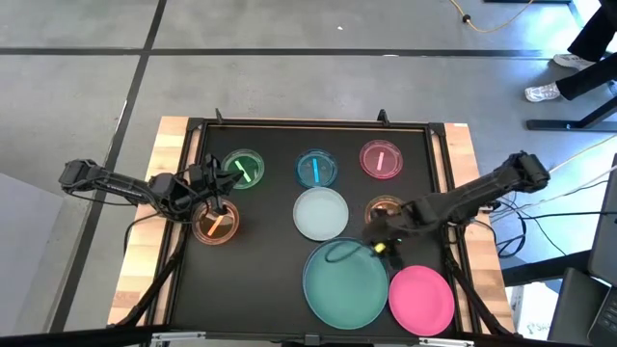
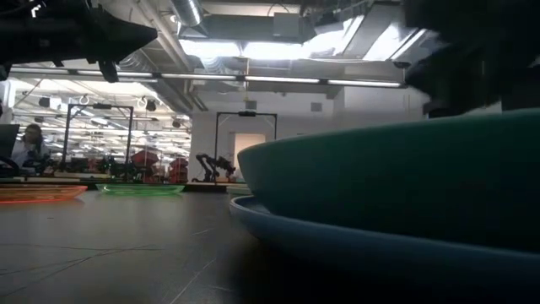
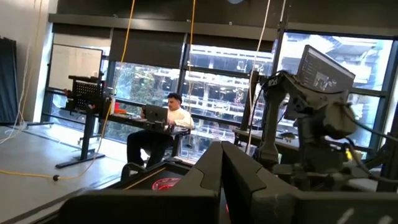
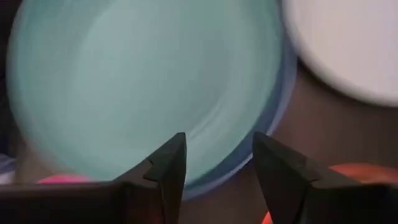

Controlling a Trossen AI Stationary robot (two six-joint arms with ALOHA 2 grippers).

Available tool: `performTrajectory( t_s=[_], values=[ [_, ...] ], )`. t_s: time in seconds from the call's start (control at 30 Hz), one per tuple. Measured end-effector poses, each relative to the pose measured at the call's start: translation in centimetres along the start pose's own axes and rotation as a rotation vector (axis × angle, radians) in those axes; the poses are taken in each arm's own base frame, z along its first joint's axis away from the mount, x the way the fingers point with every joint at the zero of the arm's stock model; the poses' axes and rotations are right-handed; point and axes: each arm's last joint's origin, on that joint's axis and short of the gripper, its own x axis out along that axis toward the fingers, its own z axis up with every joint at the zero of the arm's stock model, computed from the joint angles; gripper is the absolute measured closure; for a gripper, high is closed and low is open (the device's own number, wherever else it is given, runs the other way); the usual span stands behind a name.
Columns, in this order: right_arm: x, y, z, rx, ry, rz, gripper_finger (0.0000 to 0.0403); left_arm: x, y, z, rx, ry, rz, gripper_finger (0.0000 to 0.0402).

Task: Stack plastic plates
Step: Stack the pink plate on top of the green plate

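Observation:
My right gripper should keep going toward the pink plate's rim point(image 1: 422, 268) nearest my right arm's base, which is free beside the teal plate point(image 1: 345, 285), and close once its fingers straddle it.
A large teal plate point(image 1: 345, 284) sits nested in a large blue plate whose rim point(image 4: 273, 124) shows beneath it. A large pink plate point(image 1: 421, 299) lies to its right and a pale mid-size plate point(image 1: 320, 213) beyond it. Small translucent green point(image 1: 243, 170), blue point(image 1: 316, 170) and pink point(image 1: 382, 160) plates line the far side, with orange ones at left point(image 1: 217, 226) and right point(image 1: 386, 208). My right gripper point(image 4: 217, 168) hangs open above the teal plate's far right rim point(image 1: 379, 247). My left gripper point(image 3: 222, 177) is shut, held roughly level above the left orange plate point(image 1: 214, 204).
All plates lie on a black mat framed by the wooden table edge point(image 1: 174, 193). In the low view the teal and blue stack point(image 2: 396, 194) fills the right foreground. A person sits at a desk point(image 3: 163, 124) in the room beyond.

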Motion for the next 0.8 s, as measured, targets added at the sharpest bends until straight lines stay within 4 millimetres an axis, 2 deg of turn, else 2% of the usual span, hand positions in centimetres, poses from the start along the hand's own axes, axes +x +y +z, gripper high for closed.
performTrajectory(
  t_s=[0.17,0.4,0.53,0.8],
  values=[
    [-1.2,2.2,-2.6,0.053,0.133,-0.013,0.0233,0.0,0.0,0.0,-0.001,-0.001,0.001,0.04],
    [-1.2,4.3,-5.0,0.094,0.257,-0.082,0.0233,0.0,0.0,0.0,-0.003,0.001,0.001,0.04],
    [-0.1,4.5,-6.0,0.091,0.267,-0.077,0.0233,0.0,0.0,0.0,-0.001,0.005,0.001,0.04],
    [2.8,3.6,-7.8,0.126,0.253,0.017,0.0233,0.0,0.0,-0.1,0.005,0.015,0.002,0.04]
  ],
)
